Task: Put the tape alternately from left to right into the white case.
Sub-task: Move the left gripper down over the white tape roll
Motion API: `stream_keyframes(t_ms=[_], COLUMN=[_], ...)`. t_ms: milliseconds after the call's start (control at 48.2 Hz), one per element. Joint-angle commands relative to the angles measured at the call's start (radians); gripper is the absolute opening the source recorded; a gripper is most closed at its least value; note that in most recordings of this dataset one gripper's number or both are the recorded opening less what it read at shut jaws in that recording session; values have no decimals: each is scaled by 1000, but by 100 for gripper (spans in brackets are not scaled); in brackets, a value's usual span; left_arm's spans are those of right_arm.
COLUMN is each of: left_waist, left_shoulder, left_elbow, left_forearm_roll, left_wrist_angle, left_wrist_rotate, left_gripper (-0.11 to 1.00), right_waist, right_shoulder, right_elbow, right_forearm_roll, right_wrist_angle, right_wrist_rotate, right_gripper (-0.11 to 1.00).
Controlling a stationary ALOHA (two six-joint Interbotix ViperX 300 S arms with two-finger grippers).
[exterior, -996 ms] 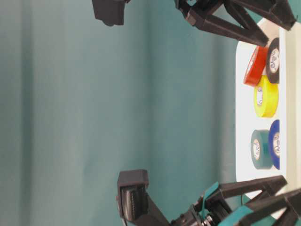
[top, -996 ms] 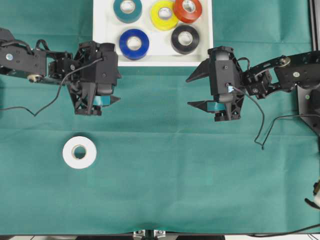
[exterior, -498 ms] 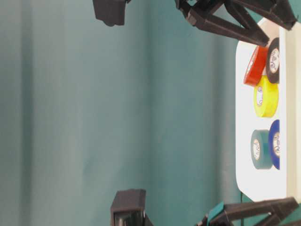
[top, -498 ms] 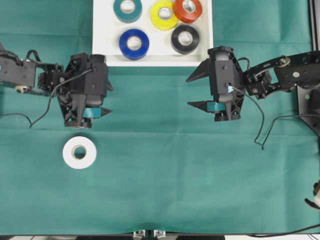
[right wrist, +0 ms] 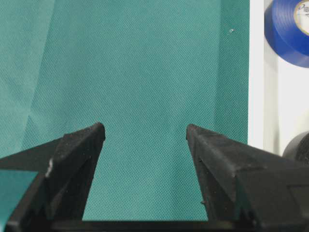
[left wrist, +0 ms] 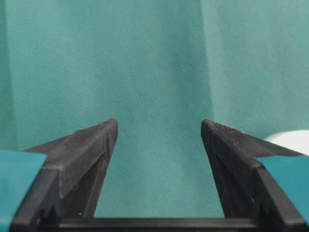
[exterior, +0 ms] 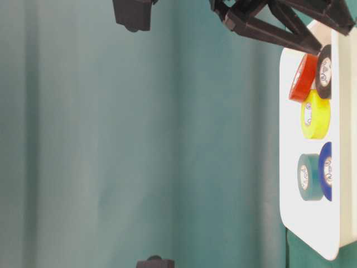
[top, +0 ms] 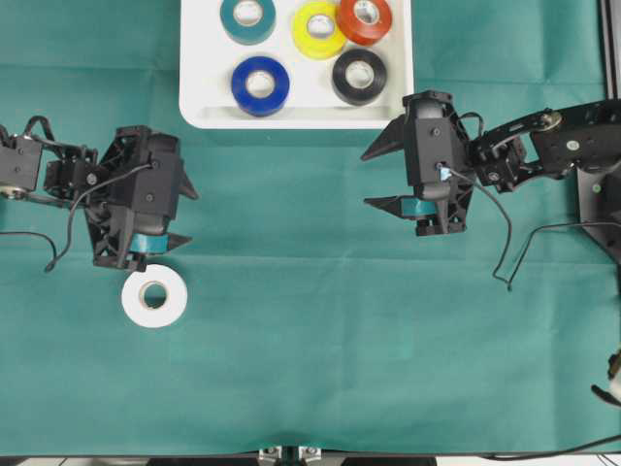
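My gripper will lower the white roll (top: 154,296), and it will sit partly over the yellow roll because the gap (top: 310,77) between yellow, blue and black rolls is narrow.
The white case (top: 204,92) lies at the top of the overhead view. It holds teal (top: 247,17), yellow (top: 318,27), orange-red (top: 364,19), blue (top: 260,85) and black (top: 359,76) tape rolls. A white tape roll (top: 154,295) lies flat on the green cloth at the left. My left gripper (top: 193,216) hovers just beyond it, open and empty. In the left wrist view the left gripper (left wrist: 159,126) frames bare cloth, and the white roll (left wrist: 294,137) peeks in beside the right finger. My right gripper (top: 365,179) is open and empty below the case's right corner.
In the right wrist view the case's rim (right wrist: 270,96), the blue roll (right wrist: 289,34) and the black roll (right wrist: 299,147) lie right of the right gripper (right wrist: 145,129). A loose cable (top: 509,262) trails from the right arm. Green cloth covers the table.
My left arm has drawn away from the case's front edge, down and left toward the white roll, and has almost left the table-level view. Its jaws stay open. The right arm has not moved.
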Motion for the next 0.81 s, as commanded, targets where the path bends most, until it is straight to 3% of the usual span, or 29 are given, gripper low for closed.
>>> stream_keyframes(t_ms=[0,228,519,788], left_waist=[-21,-57,-92,-172], left_shoulder=[-21,-11,6,3], left_elbow=[-8,-6,21,37], left_forearm_roll=[-2,-2,-3,-2], left_wrist_angle=[-5,-6,-5,-5], left_wrist_rotate=[0,-29,-143,-265], left_gripper=[95,95,95,95], right_waist=[3,3,3,3], right_shoulder=[-5,-3,-3,-3], right_elbow=[-15,-14,-11,-9], right_forearm_roll=[3,3,3,3], right_wrist_angle=[-6,-6,-8,-8], right_wrist_rotate=[2,5,6,6], right_gripper=[75,75,75,75])
